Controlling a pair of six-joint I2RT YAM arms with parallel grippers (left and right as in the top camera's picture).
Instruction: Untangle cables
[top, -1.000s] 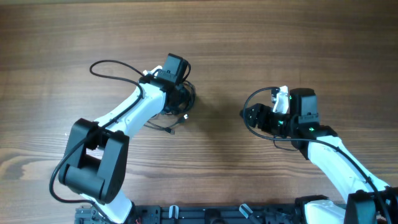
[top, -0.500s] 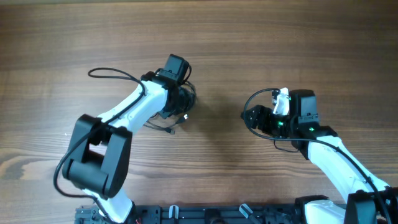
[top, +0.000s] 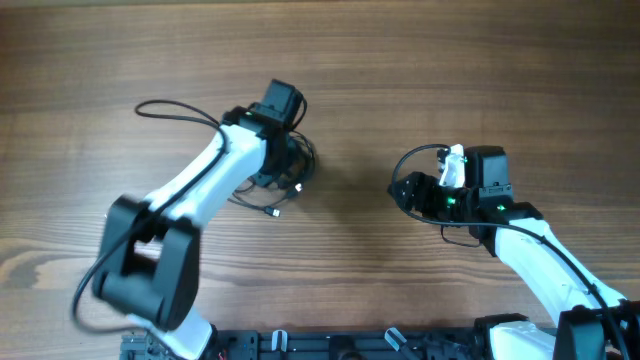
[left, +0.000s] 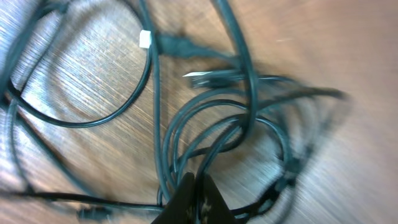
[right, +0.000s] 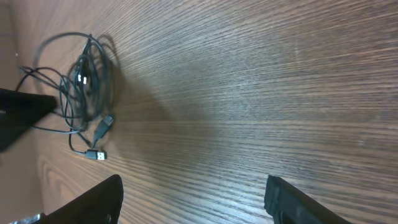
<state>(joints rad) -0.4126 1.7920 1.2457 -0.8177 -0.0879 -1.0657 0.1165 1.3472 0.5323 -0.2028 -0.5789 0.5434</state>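
Note:
The cables (left: 173, 142)' loops cross (left: 244, 119) and wrap around one another, so the cables will rise together in a drooping heap when I lift.
The cables (top: 303, 168) are a small tangled bundle of thin black cords left of the table's centre, with one plug end (top: 268, 211) trailing toward the front. My left gripper (top: 284, 163) sits right on the bundle. In the left wrist view its fingers (left: 196, 200) are shut, with cable loops (left: 251, 81) pinched at the tips and spread out in front. My right gripper (top: 398, 188) is open and empty, well to the right of the bundle. The right wrist view shows its spread fingers (right: 196, 202), with the bundle (right: 87, 74) and a USB plug (right: 96, 154) far off.
The thicker black cable of the left arm (top: 175, 108) loops over the table at the back left. The right arm's cable (top: 415, 155) arcs above its gripper. The wooden table (top: 350, 90) lies bare between the two grippers.
The left arm has shifted a little to the left, and its image is blurred. The trailing plug end has slid slightly left. The right arm has barely moved.

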